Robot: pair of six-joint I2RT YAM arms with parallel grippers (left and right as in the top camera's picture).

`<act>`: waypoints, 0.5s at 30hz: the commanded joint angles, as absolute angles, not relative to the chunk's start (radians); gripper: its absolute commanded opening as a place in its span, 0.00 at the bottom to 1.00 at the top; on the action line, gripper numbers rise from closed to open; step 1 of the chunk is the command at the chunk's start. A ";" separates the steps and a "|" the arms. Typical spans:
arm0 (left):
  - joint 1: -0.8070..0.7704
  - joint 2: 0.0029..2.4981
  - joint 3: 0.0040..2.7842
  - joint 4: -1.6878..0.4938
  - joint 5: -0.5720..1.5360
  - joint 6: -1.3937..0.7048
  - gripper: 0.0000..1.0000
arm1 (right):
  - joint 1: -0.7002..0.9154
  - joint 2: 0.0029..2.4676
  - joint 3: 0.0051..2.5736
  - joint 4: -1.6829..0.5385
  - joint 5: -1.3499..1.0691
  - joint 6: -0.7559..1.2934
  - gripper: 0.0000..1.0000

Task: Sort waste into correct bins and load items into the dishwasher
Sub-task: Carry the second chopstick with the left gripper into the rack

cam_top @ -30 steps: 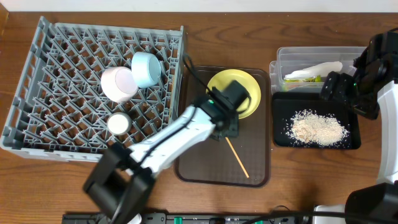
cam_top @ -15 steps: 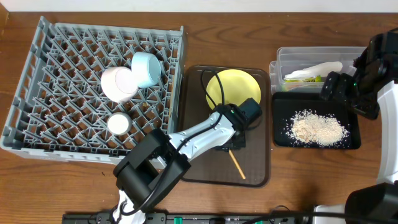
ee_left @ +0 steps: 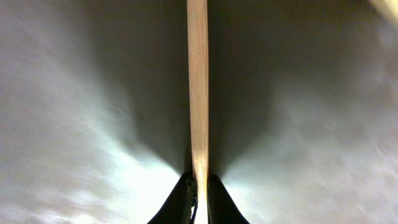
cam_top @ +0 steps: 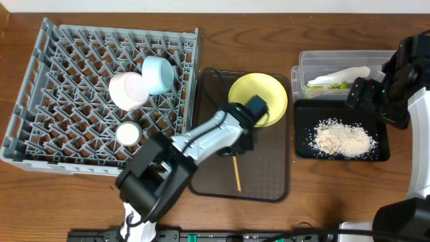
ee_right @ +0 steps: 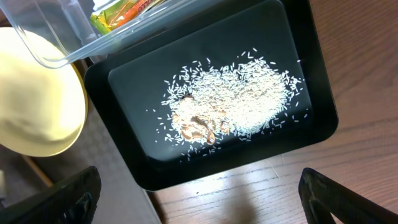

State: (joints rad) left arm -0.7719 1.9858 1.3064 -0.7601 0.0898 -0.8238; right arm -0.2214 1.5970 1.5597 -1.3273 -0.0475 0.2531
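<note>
The wooden chopstick (cam_top: 236, 175) is almost parallel to the dish rack's side, so my left gripper goes on moving to the open part of the dish rack (cam_top: 180, 99) beside the light blue bowl and lets go.
My left gripper (cam_top: 234, 153) is over the dark brown tray and shut on one wooden chopstick (cam_top: 236, 175). In the left wrist view the chopstick (ee_left: 198, 93) runs straight out from the closed jaws (ee_left: 199, 190). The yellow plate (cam_top: 263, 94) lies on the tray just behind that arm. The white bowl (cam_top: 126, 91), light blue bowl (cam_top: 160, 74) and small white cup (cam_top: 127, 133) sit in the grey dish rack (cam_top: 60, 54). My right gripper (cam_top: 366, 99) is open and empty (ee_right: 199, 199) above the black tray (ee_right: 311, 74) of rice crumbs (ee_right: 236, 102). A second chopstick is not visible.
The clear tub (cam_top: 316, 60) behind the black tray (cam_top: 302, 144) holds the white napkin (cam_top: 342, 74) and the green-and-orange wrapper (ee_right: 121, 12). The dark brown serving tray (cam_top: 269, 181) lies between the rack and the bins. The plate's edge (ee_right: 37, 106) nears the tub.
My left gripper came down over the brown tray, with only a little sideways movement. The chopstick in it turned from diagonal to nearly upright in the view and shifted left. The right arm stayed still.
</note>
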 commanded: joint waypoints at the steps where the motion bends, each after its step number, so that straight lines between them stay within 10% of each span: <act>1: -0.683 1.874 1.301 -0.788 0.012 -0.718 0.08 | -0.221 1.595 1.574 -1.328 -0.035 0.265 0.99; 15: -0.480 1.517 1.307 -0.777 -0.111 -0.150 0.08 | -0.221 1.595 1.574 -1.328 -0.035 0.265 0.99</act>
State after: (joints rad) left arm -0.5274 1.5406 1.2984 -0.7757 -0.0048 -0.3313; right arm -0.2214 1.5970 1.5600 -1.3270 -0.0475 0.2531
